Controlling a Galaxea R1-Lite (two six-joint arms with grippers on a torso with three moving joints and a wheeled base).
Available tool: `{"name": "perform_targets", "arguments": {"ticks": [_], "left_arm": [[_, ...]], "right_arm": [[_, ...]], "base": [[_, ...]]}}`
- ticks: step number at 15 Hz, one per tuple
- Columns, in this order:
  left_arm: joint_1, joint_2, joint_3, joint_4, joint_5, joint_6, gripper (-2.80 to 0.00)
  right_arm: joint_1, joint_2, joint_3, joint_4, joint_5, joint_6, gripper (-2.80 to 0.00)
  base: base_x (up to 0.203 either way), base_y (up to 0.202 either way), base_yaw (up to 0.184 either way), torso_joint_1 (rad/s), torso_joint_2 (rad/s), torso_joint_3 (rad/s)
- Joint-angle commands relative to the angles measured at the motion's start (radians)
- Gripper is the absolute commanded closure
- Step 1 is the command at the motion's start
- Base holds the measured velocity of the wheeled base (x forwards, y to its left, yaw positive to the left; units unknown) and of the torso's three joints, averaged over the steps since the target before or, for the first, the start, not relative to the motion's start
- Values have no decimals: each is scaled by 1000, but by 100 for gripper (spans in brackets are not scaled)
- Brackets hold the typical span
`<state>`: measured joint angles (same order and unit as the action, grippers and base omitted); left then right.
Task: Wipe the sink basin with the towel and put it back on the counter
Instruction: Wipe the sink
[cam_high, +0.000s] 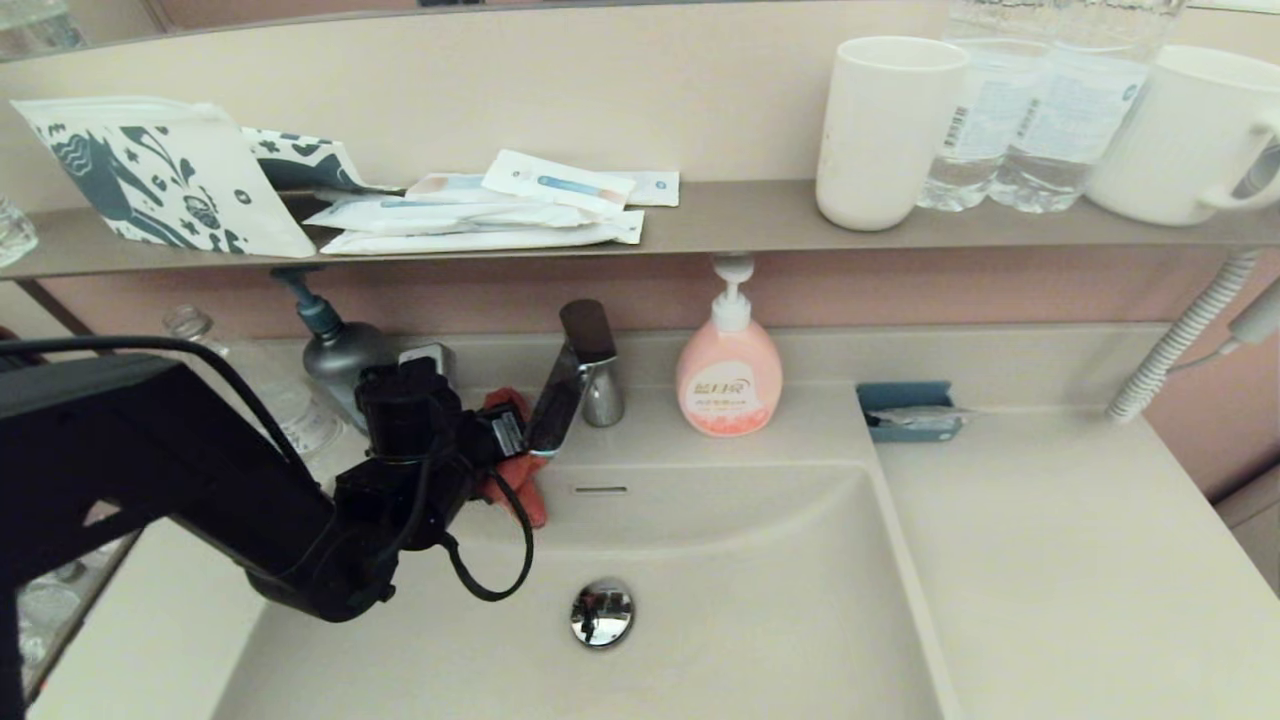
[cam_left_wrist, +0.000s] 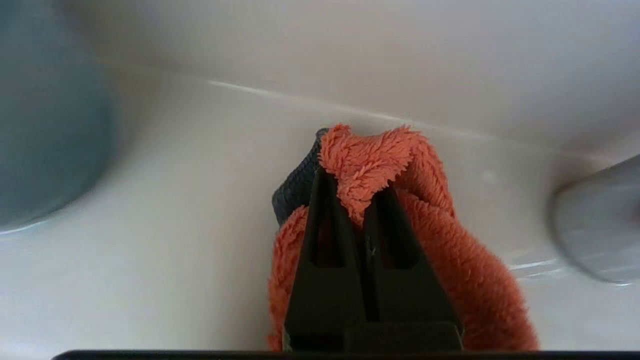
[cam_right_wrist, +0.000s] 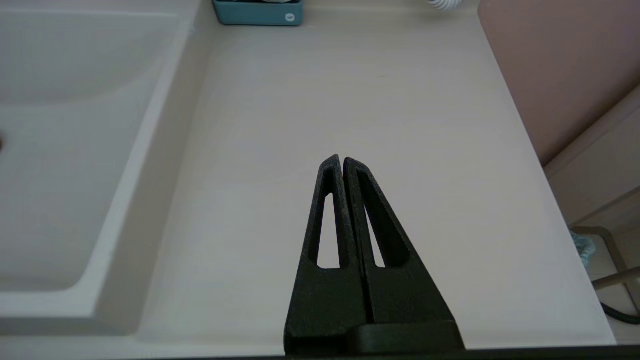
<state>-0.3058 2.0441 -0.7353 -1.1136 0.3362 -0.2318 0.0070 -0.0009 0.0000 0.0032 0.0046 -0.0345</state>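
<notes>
My left gripper should turn back at the faucet (cam_high: 601, 396), because it blocks the towel's way along the back ledge, and bring the towel to the counter (cam_high: 196, 593) near the clear bottle.
The orange-red towel (cam_left_wrist: 450, 260) is bunched between the fingers of my left gripper (cam_left_wrist: 352, 183), which is shut on it. A dark grey edge of the cloth shows beside one finger. In the head view the towel (cam_high: 524, 494) hangs at the back-left rim of the sink basin (cam_high: 760, 610), just left of the faucet (cam_high: 578, 385), with the left wrist covering most of it. My right gripper (cam_right_wrist: 341, 159) is shut on nothing and hovers over the counter (cam_right_wrist: 350, 100) to the right of the basin; it is out of the head view.
A chrome drain plug (cam_high: 602, 612) and an overflow slot (cam_high: 600, 490) mark the basin. A grey pump bottle (cam_high: 335, 345), a pink soap bottle (cam_high: 730, 375) and a blue tray (cam_high: 908, 410) stand along the back. The shelf (cam_high: 740, 220) above carries cups, bottles and packets.
</notes>
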Motion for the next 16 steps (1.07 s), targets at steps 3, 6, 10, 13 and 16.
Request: {"name": "perform_targets", "arguments": {"ticks": [3,6,10,13,16], "left_arm": [[44,-18,30,-8,-15,14,0],[50,-30,27,-5,-28,17,0],[-83,-35,0,-1,-2,25,0],[-138,-12,-58,33,30,25,0],[-137,-1,-81,52,35,23,0]], "right_arm": [[1,1,0,0,0,-1,0],[1,1,0,0,0,-1,0],[1,1,0,0,1,-1,0],[1,1,0,0,0,-1,0],[1,1,0,0,0,-1,0]], "base": [[0,0,0,0,0,0],[0,0,0,0,0,0],[0,0,0,0,0,0],[0,0,0,0,0,0],[0,0,0,0,0,0]]}}
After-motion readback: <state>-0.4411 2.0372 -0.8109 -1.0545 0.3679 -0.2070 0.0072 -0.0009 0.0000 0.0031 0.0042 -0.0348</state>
